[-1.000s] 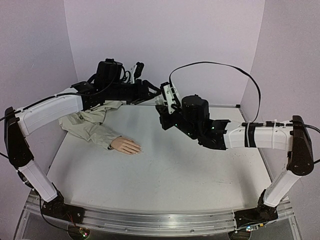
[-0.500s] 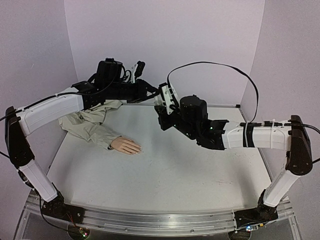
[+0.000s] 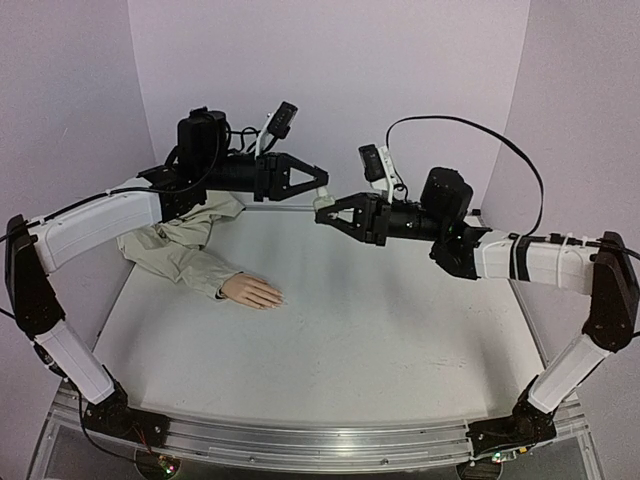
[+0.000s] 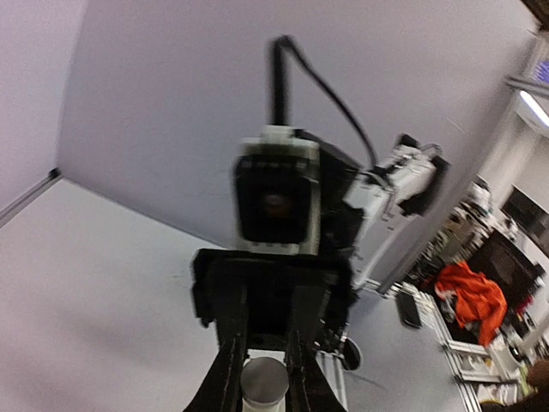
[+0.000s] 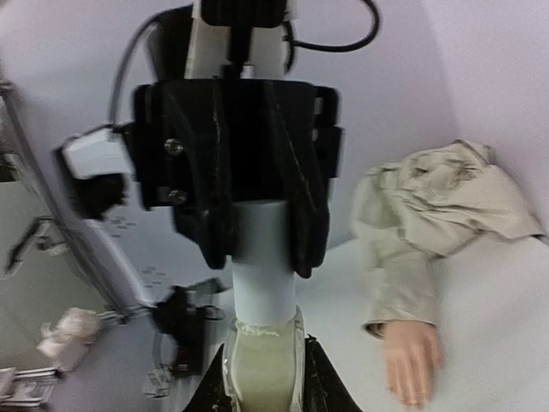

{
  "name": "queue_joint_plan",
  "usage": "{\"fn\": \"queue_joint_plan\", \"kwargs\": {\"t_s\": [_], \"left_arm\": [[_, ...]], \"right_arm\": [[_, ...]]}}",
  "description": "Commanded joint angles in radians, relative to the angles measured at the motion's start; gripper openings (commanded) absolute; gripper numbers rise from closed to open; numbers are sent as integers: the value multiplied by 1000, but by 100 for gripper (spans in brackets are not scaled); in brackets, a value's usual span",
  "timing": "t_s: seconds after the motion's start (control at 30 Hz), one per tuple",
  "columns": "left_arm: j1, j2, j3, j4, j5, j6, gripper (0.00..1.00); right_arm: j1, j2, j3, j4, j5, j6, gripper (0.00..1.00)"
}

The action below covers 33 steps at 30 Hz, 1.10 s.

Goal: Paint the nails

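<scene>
The white cap is still on the bottle (image 5: 263,300), so my left gripper should open while my right gripper turns the bottle back (image 5: 264,367), then grip the cap to twist.
A small white bottle (image 3: 323,203) hangs in the air over the back of the table, held between both grippers. My right gripper (image 3: 325,214) (image 5: 262,382) is shut on its yellowish body (image 5: 262,360). My left gripper (image 3: 320,188) (image 4: 263,360) (image 5: 262,253) is shut on its white cap (image 5: 264,275) (image 4: 263,382). The peach mannequin hand (image 3: 252,291) (image 5: 412,360) lies flat on the table, lower left of the grippers, with its beige sleeve (image 3: 185,250) (image 5: 429,215) behind it. Its nails are too small to make out.
Purple walls close off the white table (image 3: 350,340) at the back and both sides. A black cable (image 3: 460,125) loops above the right arm. The left arm (image 3: 100,220) reaches over the sleeve.
The left gripper has closed on the bottle's cap. The right arm has swung rightward and turned its wrist to point left, so the two grippers now meet tip to tip, slightly higher.
</scene>
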Motion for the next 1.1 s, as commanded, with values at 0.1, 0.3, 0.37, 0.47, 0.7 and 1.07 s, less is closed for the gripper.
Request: {"fn": "queue_joint_plan", "kwargs": {"t_s": [0.1, 0.3, 0.37, 0.47, 0.7, 1.07], "left_arm": [[-63, -5, 47, -1, 388, 60, 7], [-40, -39, 29, -1, 318, 47, 20], [-15, -70, -9, -2, 252, 17, 37], [32, -124, -75, -1, 125, -24, 63], [72, -207, -180, -36, -84, -98, 99], [72, -147, -124, -52, -402, -325, 94]], "right_arm": [[6, -51, 29, 810, -402, 476, 0], [-13, -64, -20, 800, -382, 449, 0], [-29, -80, -43, 759, -367, 401, 0], [-51, -113, -61, 546, -299, 232, 0], [-48, -155, 26, -166, 332, -220, 0], [78, -63, 52, -247, 899, -277, 0]]}}
